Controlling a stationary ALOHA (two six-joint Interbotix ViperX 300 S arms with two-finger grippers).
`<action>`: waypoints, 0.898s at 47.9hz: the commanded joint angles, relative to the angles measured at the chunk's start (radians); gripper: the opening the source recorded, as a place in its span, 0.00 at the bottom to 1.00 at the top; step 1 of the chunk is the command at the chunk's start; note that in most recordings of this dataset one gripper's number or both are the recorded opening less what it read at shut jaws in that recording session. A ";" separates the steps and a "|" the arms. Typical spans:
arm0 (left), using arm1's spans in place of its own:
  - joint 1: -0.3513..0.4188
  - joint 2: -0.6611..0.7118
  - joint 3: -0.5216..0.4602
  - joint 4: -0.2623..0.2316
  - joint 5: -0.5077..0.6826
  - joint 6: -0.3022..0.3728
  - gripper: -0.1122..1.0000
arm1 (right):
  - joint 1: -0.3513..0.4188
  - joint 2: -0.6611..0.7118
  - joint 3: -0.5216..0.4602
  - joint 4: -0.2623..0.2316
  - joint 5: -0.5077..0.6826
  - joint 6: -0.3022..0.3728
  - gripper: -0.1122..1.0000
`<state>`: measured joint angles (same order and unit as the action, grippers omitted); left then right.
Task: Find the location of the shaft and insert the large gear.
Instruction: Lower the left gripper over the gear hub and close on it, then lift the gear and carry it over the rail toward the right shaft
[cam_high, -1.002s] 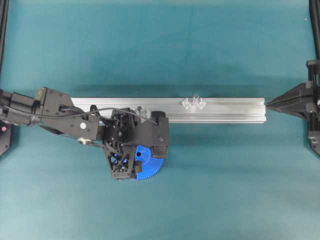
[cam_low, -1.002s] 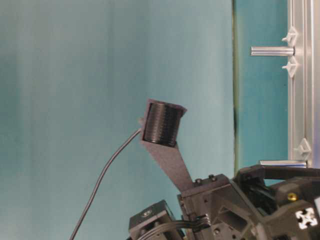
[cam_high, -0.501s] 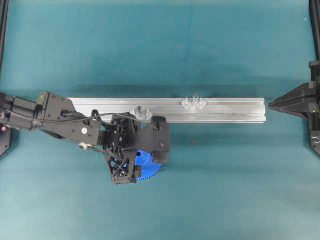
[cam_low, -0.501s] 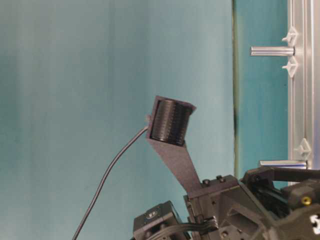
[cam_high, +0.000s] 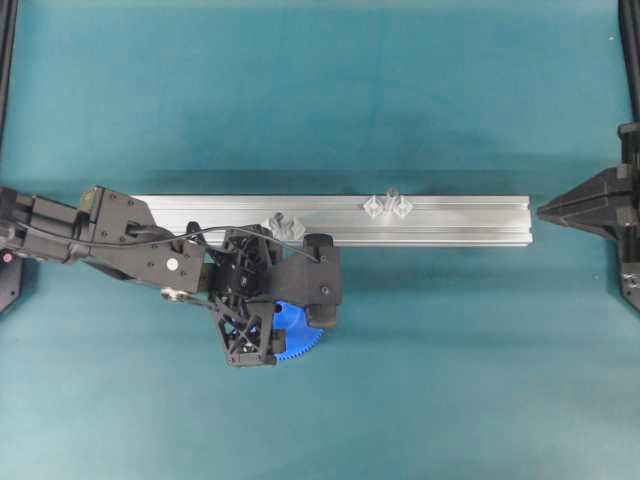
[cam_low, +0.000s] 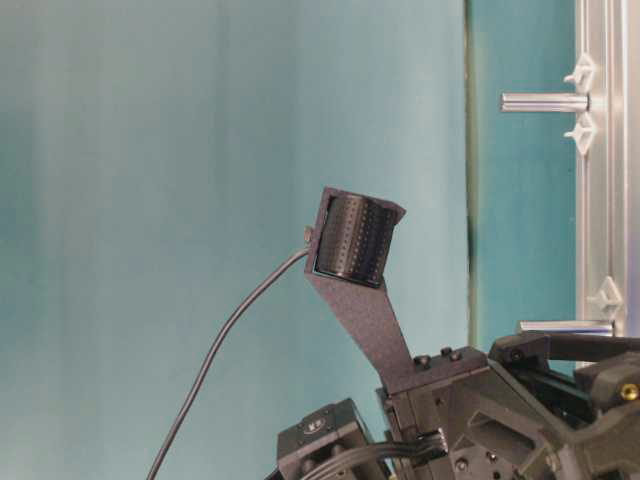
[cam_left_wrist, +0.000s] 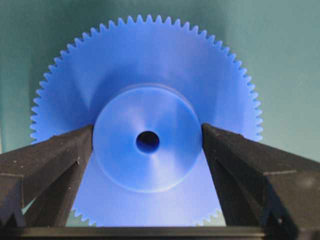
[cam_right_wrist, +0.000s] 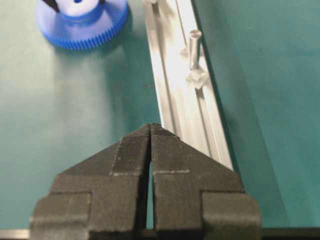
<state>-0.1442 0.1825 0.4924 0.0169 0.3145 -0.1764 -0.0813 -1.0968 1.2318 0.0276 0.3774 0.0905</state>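
Observation:
An open hole (cam_left_wrist: 148, 142) goes through the gear's raised middle. I therefore expect to see the shaft's tip from above when I lower the large gear (cam_left_wrist: 150, 55).
The large gear (cam_left_wrist: 150, 75), bright blue with fine teeth, lies flat on the teal mat in front of the rail. My left gripper (cam_left_wrist: 147, 136) is open and points down at a slant over it, one finger (cam_left_wrist: 55, 160) on each side of the raised hub. In the overhead view this gripper (cam_high: 285, 320) hides most of the gear (cam_high: 300, 338). A shaft (cam_high: 389, 203), a thin grey pin between clear brackets, stands on the rail; a second pin (cam_high: 284, 226) stands beside my left wrist. My right gripper (cam_high: 541, 210) is shut and empty off the rail's right end, facing the shaft (cam_right_wrist: 194, 46) and the gear (cam_right_wrist: 80, 27).
The long silver aluminium rail (cam_high: 460, 220) runs left to right across the middle of the mat. Both pins (cam_low: 545, 101) (cam_low: 565, 326) show in the table-level view, beside the left arm's camera mount (cam_low: 355, 245). Black frame posts stand at the left and right edges.
My left gripper has shifted very slightly lower over the gear. The right gripper has drawn back slightly to the right.

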 joint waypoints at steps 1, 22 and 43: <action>-0.006 -0.006 -0.014 0.000 -0.003 -0.005 0.94 | -0.003 0.006 -0.011 0.000 -0.005 0.009 0.11; -0.006 -0.006 -0.031 0.000 0.112 -0.034 0.75 | -0.003 0.006 -0.011 0.000 -0.005 0.011 0.11; -0.006 -0.011 -0.115 0.000 0.143 -0.012 0.74 | -0.002 0.006 -0.003 0.000 -0.006 0.011 0.11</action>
<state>-0.1503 0.1933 0.4249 0.0169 0.4571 -0.1902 -0.0828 -1.0968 1.2364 0.0276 0.3774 0.0920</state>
